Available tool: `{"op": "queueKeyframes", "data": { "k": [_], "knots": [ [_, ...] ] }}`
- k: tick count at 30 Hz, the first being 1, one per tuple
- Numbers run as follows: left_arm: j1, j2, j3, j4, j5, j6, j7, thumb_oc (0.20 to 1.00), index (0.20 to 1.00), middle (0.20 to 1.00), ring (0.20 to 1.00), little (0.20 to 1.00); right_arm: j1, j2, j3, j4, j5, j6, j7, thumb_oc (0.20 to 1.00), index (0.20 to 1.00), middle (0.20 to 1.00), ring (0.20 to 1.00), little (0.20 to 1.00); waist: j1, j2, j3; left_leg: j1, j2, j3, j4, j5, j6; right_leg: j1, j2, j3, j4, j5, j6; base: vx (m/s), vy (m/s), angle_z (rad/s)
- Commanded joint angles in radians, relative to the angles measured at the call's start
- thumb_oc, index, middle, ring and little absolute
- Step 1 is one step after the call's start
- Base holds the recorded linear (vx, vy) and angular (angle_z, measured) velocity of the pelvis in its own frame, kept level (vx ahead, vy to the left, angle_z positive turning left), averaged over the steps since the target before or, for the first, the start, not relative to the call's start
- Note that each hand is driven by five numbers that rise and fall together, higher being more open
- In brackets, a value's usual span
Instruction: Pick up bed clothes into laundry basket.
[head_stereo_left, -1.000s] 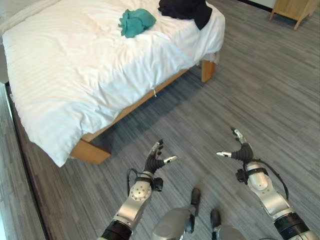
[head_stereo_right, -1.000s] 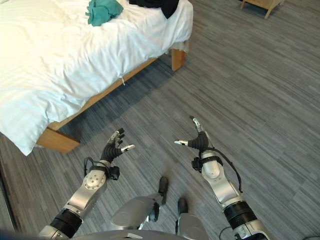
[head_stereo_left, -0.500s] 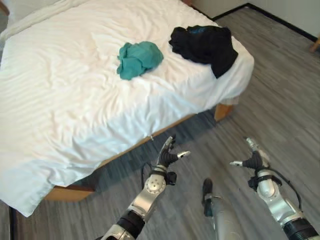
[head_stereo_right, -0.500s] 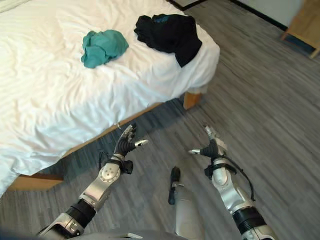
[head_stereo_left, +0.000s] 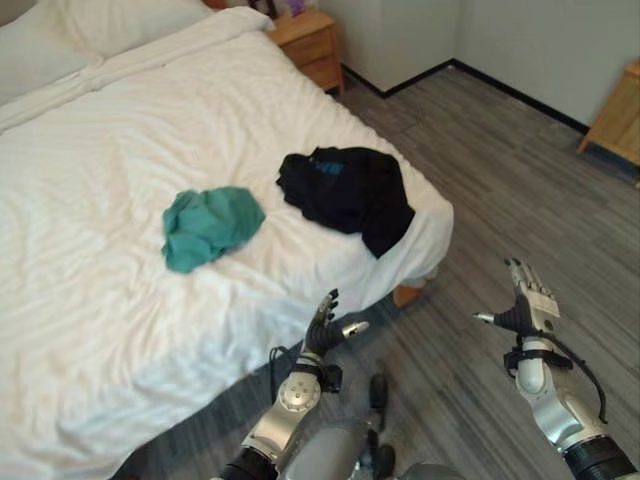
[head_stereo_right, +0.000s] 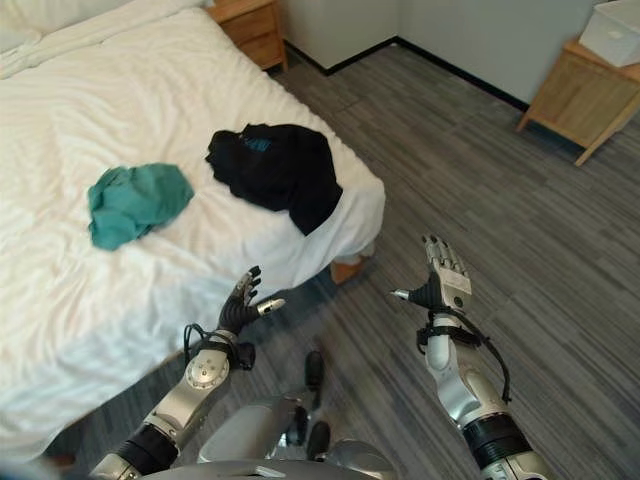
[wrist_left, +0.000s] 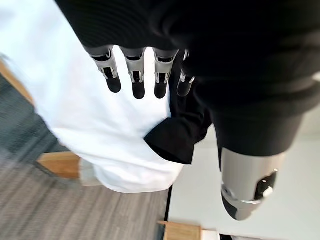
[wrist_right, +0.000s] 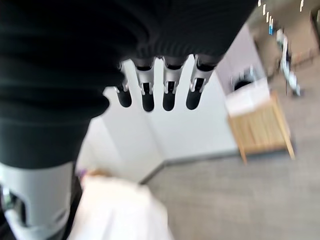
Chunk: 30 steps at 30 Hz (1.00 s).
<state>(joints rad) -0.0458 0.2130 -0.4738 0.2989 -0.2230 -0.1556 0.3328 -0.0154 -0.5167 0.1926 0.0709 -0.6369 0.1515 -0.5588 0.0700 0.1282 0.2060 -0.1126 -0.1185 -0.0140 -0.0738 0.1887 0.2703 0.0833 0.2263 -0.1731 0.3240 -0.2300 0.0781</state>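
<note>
My gripper will have the black garment sagging in loose, hanging folds when I lift it, because the limp end slopes down toward the bed's edge.
A black garment lies bunched on the near right corner of the white bed, one end hanging over the edge. A crumpled teal garment sits on the sheet to its left. My left hand is raised beside the bed's edge, below the black garment, fingers straight and holding nothing. My right hand is raised over the grey floor well to the right of the bed, also open and empty. In the left wrist view the black garment hangs over the sheet past my fingers.
A wooden nightstand stands at the bed's far right corner by the wall. Another wooden cabinet with a white box on it stands at the far right. Grey plank floor stretches between bed and cabinet.
The camera has swung up and toward the bed; both garments now sit lower and nearer in view. Both hands stay raised and open, with the left one now beside the bed's edge.
</note>
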Motion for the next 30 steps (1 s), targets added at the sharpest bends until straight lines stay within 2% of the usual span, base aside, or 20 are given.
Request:
{"op": "queueKeyframes", "data": {
  "k": [1, 2, 3, 5, 6, 7, 8, 9, 10, 11, 13, 15, 16, 17, 19, 21, 23, 25, 28, 30],
  "knots": [
    [-0.092, -0.015, -0.001, 0.028, -0.022, -0.042, -0.04, 1.0, 1.0, 1.0, 1.0, 1.0, -0.228, -0.339, -0.228, 0.179, 0.079, -0.015, 0.024, 1.0, 1.0, 1.0, 1.0, 1.0, 0.047, -0.063, -0.015, 0.098, 0.071, -0.02, -0.014, -0.135, -0.297, 0.054, -0.274, 0.025, -0.385, 0.174, 0.022, 0.25, 0.073, 0.16],
    [-0.099, -0.031, -0.021, 0.066, -0.052, -0.053, -0.051, 1.0, 1.0, 1.0, 1.0, 1.0, -0.304, -0.312, -0.167, 0.249, 0.145, -0.011, -0.021, 1.0, 1.0, 1.0, 1.0, 1.0, 0.064, -0.076, -0.03, 0.104, 0.071, -0.026, -0.014, -0.144, -0.295, 0.066, -0.28, 0.018, -0.387, 0.171, 0.027, 0.27, 0.102, 0.42],
    [-0.092, -0.036, -0.03, 0.073, -0.089, -0.053, -0.062, 1.0, 1.0, 1.0, 1.0, 1.0, -0.351, -0.314, -0.152, 0.264, 0.185, -0.021, -0.008, 1.0, 1.0, 1.0, 1.0, 1.0, 0.08, -0.086, -0.039, 0.106, 0.072, -0.026, -0.014, -0.148, -0.296, 0.072, -0.286, 0.011, -0.384, 0.167, 0.032, 0.19, 0.071, 0.56],
    [-0.089, -0.019, -0.025, 0.078, -0.107, -0.046, -0.076, 1.0, 1.0, 1.0, 1.0, 1.0, -0.441, -0.377, -0.115, 0.339, 0.249, -0.044, 0.009, 1.0, 1.0, 1.0, 1.0, 1.0, 0.101, -0.11, -0.04, 0.11, 0.079, -0.02, -0.014, -0.151, -0.295, 0.069, -0.292, 0.002, -0.337, 0.155, 0.036, 0.1, 0.07, 0.38],
    [-0.089, -0.019, -0.023, 0.078, -0.107, -0.046, -0.076, 1.0, 1.0, 1.0, 1.0, 1.0, -0.448, -0.378, -0.109, 0.345, 0.251, -0.046, 0.008, 1.0, 1.0, 1.0, 1.0, 1.0, 0.1, -0.11, -0.039, 0.11, 0.079, -0.018, -0.014, -0.151, -0.294, 0.067, -0.292, 0.003, -0.334, 0.153, 0.037, 0.08, 0.04, 0.08],
    [-0.073, 0.009, -0.023, 0.067, -0.132, -0.043, -0.098, 1.0, 1.0, 1.0, 1.0, 1.0, -0.544, -0.429, -0.022, 0.453, 0.289, -0.062, 0.038, 1.0, 1.0, 1.0, 1.0, 1.0, 0.136, -0.135, -0.033, 0.117, 0.088, -0.024, -0.014, -0.158, -0.289, 0.035, -0.298, -0.021, -0.206, 0.149, 0.058, 0.06, 0.023, 0.17],
    [-0.062, 0.02, -0.022, 0.058, -0.136, -0.041, -0.108, 1.0, 1.0, 1.0, 1.0, 1.0, -0.611, -0.45, 0.037, 0.499, 0.296, -0.066, 0.061, 1.0, 1.0, 1.0, 1.0, 1.0, 0.14, -0.141, -0.023, 0.122, 0.091, -0.033, -0.014, -0.16, -0.287, -0.003, -0.307, -0.027, -0.121, 0.158, 0.073, 0.05, 0.056, 0.31],
    [-0.031, 0.058, -0.012, 0.021, -0.137, -0.047, -0.114, 1.0, 1.0, 1.0, 1.0, 1.0, -0.691, -0.498, 0.102, 0.519, 0.282, -0.063, 0.094, 1.0, 1.0, 1.0, 1.0, 1.0, 0.139, -0.138, 0.01, 0.135, 0.098, -0.071, -0.014, -0.15, -0.278, -0.101, -0.297, 0.001, 0.049, 0.222, 0.108, -0.02, 0.065, 0.47],
    [-0.016, 0.075, -0.003, 0.008, -0.137, -0.05, -0.122, 1.0, 1.0, 1.0, 1.0, 1.0, -0.745, -0.507, 0.143, 0.534, 0.265, -0.061, 0.101, 1.0, 1.0, 1.0, 1.0, 1.0, 0.141, -0.133, 0.016, 0.134, 0.1, -0.085, -0.014, -0.148, -0.276, -0.143, -0.284, 0.025, 0.095, 0.229, 0.112, 0.01, 0.078, 0.76],
    [0.0, 0.102, 0.018, -0.014, -0.149, -0.059, -0.128, 1.0, 1.0, 1.0, 1.0, 1.0, -0.851, -0.519, 0.222, 0.546, 0.241, -0.06, 0.119, 1.0, 1.0, 1.0, 1.0, 1.0, 0.152, -0.13, 0.023, 0.128, 0.096, -0.114, -0.014, -0.143, -0.276, -0.192, -0.257, 0.08, 0.068, 0.212, 0.096, 0.02, 0.043, 0.99],
    [0.001, 0.098, 0.024, -0.015, -0.15, -0.058, -0.129, 1.0, 1.0, 1.0, 1.0, 1.0, -0.867, -0.517, 0.236, 0.552, 0.242, -0.06, 0.118, 1.0, 1.0, 1.0, 1.0, 1.0, 0.146, -0.127, 0.023, 0.128, 0.097, -0.115, -0.014, -0.144, -0.276, -0.191, -0.256, 0.08, 0.068, 0.211, 0.096, 0.04, -0.01, 0.76],
    [-0.02, 0.111, 0.041, -0.015, -0.161, -0.06, -0.137, 1.0, 1.0, 1.0, 1.0, 1.0, -0.96, -0.495, 0.286, 0.514, 0.235, -0.055, 0.137, 1.0, 1.0, 1.0, 1.0, 1.0, 0.145, -0.128, 0.029, 0.116, 0.082, -0.18, -0.014, -0.147, -0.28, -0.201, -0.237, 0.186, -0.137, 0.198, 0.067, 0.13, -0.08, 0.55],
    [-0.018, 0.121, 0.05, -0.007, -0.166, -0.062, -0.141, 1.0, 1.0, 1.0, 1.0, 1.0, -0.984, -0.502, 0.297, 0.488, 0.232, -0.056, 0.138, 1.0, 1.0, 1.0, 1.0, 1.0, 0.15, -0.134, 0.029, 0.107, 0.076, -0.194, -0.014, -0.154, -0.281, -0.198, -0.253, 0.207, -0.211, 0.214, 0.066, 0.1, -0.082, 0.86],
    [-0.008, 0.125, 0.058, -0.006, -0.163, -0.067, -0.136, 1.0, 1.0, 1.0, 1.0, 1.0, -1.002, -0.477, 0.303, 0.49, 0.22, -0.053, 0.134, 1.0, 1.0, 1.0, 1.0, 1.0, 0.152, -0.132, 0.026, 0.105, 0.073, -0.207, -0.014, -0.159, -0.284, -0.197, -0.261, 0.205, -0.23, 0.251, 0.078, 0.06, -0.084, 0.96],
    [-0.002, 0.129, 0.076, -0.004, -0.196, -0.063, -0.139, 1.0, 1.0, 1.0, 1.0, 1.0, -1.035, -0.425, 0.319, 0.496, 0.214, -0.046, 0.15, 1.0, 1.0, 1.0, 1.0, 1.0, 0.172, -0.15, 0.021, 0.092, 0.082, -0.203, -0.014, -0.173, -0.299, -0.167, -0.304, 0.141, -0.302, 0.282, 0.08, 0.08, -0.117, 0.67],
    [0.015, 0.127, 0.096, -0.005, -0.212, -0.067, -0.14, 1.0, 1.0, 1.0, 1.0, 1.0, -1.048, -0.414, 0.353, 0.494, 0.195, -0.048, 0.158, 1.0, 1.0, 1.0, 1.0, 1.0, 0.174, -0.155, 0.017, 0.088, 0.071, -0.224, -0.014, -0.172, -0.291, -0.155, -0.306, 0.132, -0.323, 0.293, 0.082, 0.08, -0.048, 0.58],
    [0.071, 0.144, 0.11, -0.033, -0.233, -0.067, -0.168, 1.0, 1.0, 1.0, 1.0, 1.0, -1.07, -0.41, 0.4, 0.515, 0.168, -0.063, 0.205, 1.0, 1.0, 1.0, 1.0, 1.0, 0.205, -0.158, 0.022, 0.073, 0.066, -0.236, -0.014, -0.17, -0.296, -0.136, -0.314, 0.101, -0.345, 0.285, 0.072, 0.09, 0.019, 0.43],
    [0.079, 0.145, 0.109, -0.033, -0.243, -0.066, -0.175, 1.0, 1.0, 1.0, 1.0, 1.0, -1.091, -0.413, 0.423, 0.516, 0.18, -0.07, 0.218, 1.0, 1.0, 1.0, 1.0, 1.0, 0.21, -0.159, 0.024, 0.06, 0.067, -0.235, -0.014, -0.173, -0.305, -0.133, -0.32, 0.075, -0.359, 0.28, 0.071, 0.02, 0.016, -0.01],
    [0.074, 0.134, 0.109, -0.002, -0.263, -0.05, -0.19, 1.0, 1.0, 1.0, 1.0, 1.0, -1.03, -0.403, 0.388, 0.514, 0.221, -0.078, 0.234, 1.0, 1.0, 1.0, 1.0, 1.0, 0.201, -0.155, 0.036, 0.007, 0.09, -0.22, -0.014, -0.154, -0.321, -0.118, -0.345, -0.024, -0.35, 0.259, 0.072, 0.03, 0.029, 0.67],
    [0.075, 0.133, 0.104, 0.011, -0.264, -0.048, -0.199, 1.0, 1.0, 1.0, 1.0, 1.0, -1.006, -0.387, 0.377, 0.517, 0.225, -0.082, 0.239, 1.0, 1.0, 1.0, 1.0, 1.0, 0.201, -0.155, 0.035, -0.001, 0.091, -0.225, -0.014, -0.152, -0.322, -0.116, -0.351, -0.045, -0.346, 0.255, 0.071, 0.06, 0.039, 0.8]
  ]
}}
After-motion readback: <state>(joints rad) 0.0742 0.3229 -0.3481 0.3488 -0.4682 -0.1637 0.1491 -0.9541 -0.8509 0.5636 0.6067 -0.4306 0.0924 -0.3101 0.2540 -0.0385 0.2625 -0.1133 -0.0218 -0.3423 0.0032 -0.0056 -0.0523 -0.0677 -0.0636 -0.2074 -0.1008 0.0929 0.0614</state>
